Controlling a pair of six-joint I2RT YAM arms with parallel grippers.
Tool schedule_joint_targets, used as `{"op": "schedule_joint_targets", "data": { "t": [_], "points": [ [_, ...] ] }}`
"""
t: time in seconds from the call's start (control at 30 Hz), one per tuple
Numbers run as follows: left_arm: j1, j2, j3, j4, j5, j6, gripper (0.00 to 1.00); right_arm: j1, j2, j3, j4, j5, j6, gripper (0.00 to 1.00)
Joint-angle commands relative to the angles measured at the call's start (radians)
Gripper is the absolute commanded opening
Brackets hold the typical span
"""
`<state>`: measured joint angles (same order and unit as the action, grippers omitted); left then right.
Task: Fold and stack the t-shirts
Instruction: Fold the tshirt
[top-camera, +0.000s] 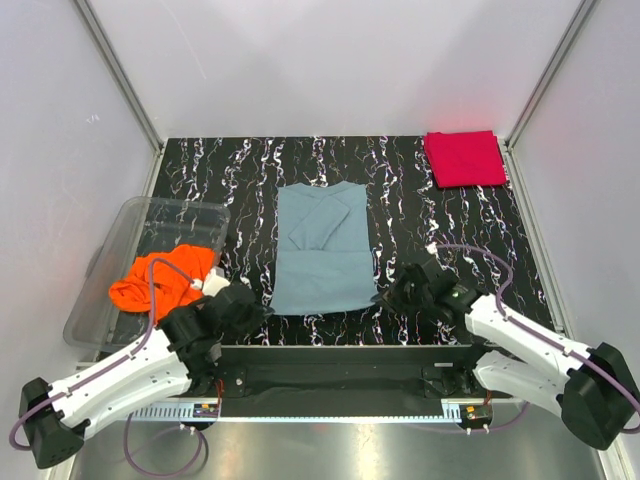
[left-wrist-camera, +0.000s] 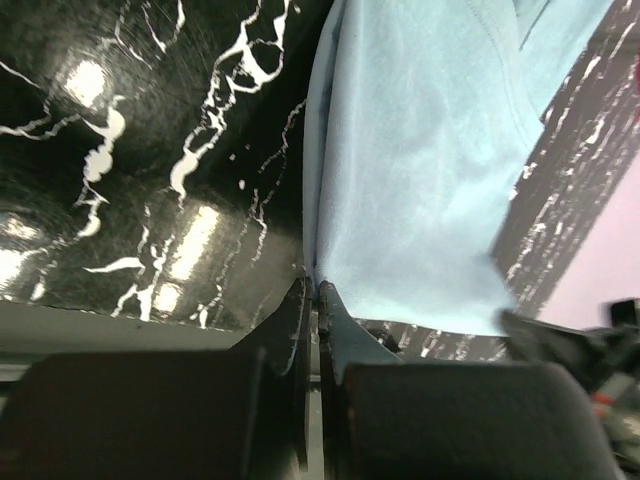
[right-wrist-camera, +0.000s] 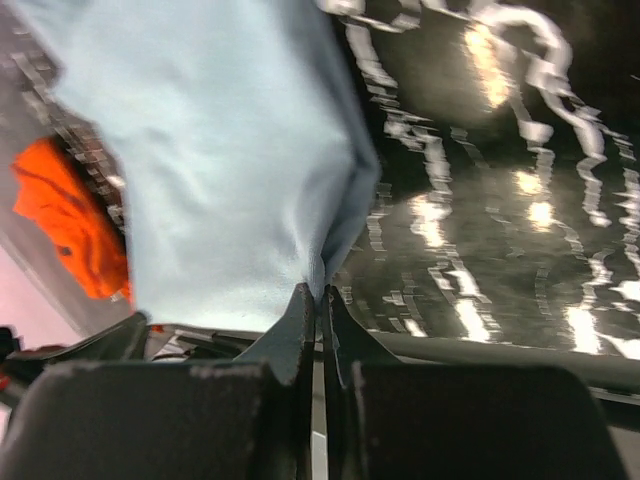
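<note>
The grey-blue t-shirt's folded bottom edge (top-camera: 322, 312) runs straight from one gripper to the other. My right gripper should keep bringing that edge over until it reaches the collar (top-camera: 321, 186), and then let go.
The grey-blue t-shirt (top-camera: 325, 250) lies flat mid-table, its sleeves folded in. My left gripper (top-camera: 262, 306) is shut on the shirt's near left corner (left-wrist-camera: 318, 275). My right gripper (top-camera: 385, 297) is shut on the near right corner (right-wrist-camera: 318, 280), where the cloth bunches into the jaws. A red t-shirt (top-camera: 464, 158) sits folded at the far right corner. An orange t-shirt (top-camera: 160, 280) lies crumpled in the clear bin and also shows as the orange t-shirt (right-wrist-camera: 70, 220) in the right wrist view.
The clear plastic bin (top-camera: 130, 235) stands at the left edge of the black marbled table (top-camera: 440, 230). White walls with metal posts close in the sides and back. The table's near rail (top-camera: 340, 355) runs between the arm bases.
</note>
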<state>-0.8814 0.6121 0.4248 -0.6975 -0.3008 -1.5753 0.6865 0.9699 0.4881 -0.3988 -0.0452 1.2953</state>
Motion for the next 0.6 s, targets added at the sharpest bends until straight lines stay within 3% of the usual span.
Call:
{"op": "schedule_joint_targets", "data": {
  "t": [0.0,0.23,0.4,0.57],
  "points": [
    [0.012,0.024,0.057,-0.016,-0.084,0.084,0.0,0.002,0.03,0.125,-0.067,0.09,-0.097,0.0],
    [0.132,0.199,0.317,0.021,-0.089,0.348,0.0,-0.031,0.159,0.377,-0.169,0.091,-0.24,0.0],
    [0.294,0.353,0.463,0.096,0.017,0.556,0.0,-0.154,0.289,0.545,-0.192,-0.001,-0.336,0.0],
    [0.375,0.527,0.613,0.142,0.08,0.659,0.0,-0.251,0.447,0.71,-0.201,-0.119,-0.455,0.0]
  ]
}}
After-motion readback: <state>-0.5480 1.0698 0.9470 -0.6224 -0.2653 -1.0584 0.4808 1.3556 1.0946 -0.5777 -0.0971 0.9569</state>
